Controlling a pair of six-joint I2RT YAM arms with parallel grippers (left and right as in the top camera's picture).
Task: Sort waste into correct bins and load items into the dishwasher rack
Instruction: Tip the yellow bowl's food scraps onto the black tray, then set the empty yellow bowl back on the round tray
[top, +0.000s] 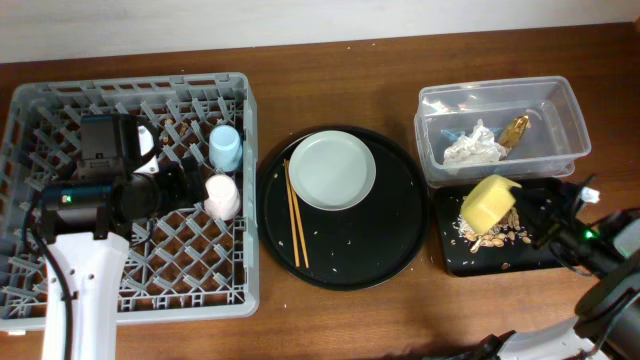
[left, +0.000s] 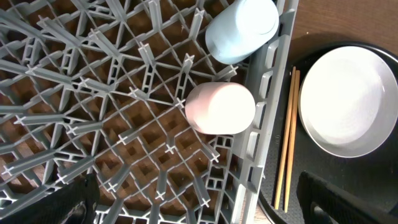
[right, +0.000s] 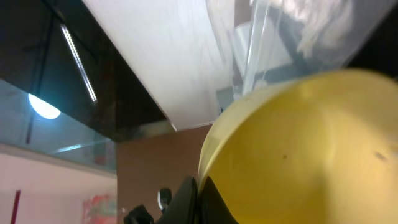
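Note:
The robot's right gripper has the yellow bowl (top: 487, 205) far away from the dishwasher rack, so the robot should put the bowl down on the round black tray (top: 371, 246), closer to the left gripper.
The grey dishwasher rack (top: 60, 110) is at the left and holds the blue cup (top: 225, 148) and the pink cup (top: 222, 196), both also in the left wrist view: blue (left: 242, 28), pink (left: 221, 107). My left gripper (top: 188, 183) hovers over the rack (left: 124, 93) just left of the pink cup, open and empty (left: 205, 211). My right gripper (top: 527, 213) is shut on the rim of the yellow bowl (top: 488, 202), held tilted over the shallow black tray (top: 540, 255) with beige food scraps (top: 488, 238). The right wrist view shows the fingers (right: 202, 196) pinching the bowl (right: 298, 155).
The clear tub (top: 555, 105) at the back right holds the white napkin (top: 475, 148) and gold foil wrapper (top: 516, 130). The large round black tray (top: 400, 240) in the middle carries the pale plate (top: 332, 170) and two chopsticks (top: 296, 212).

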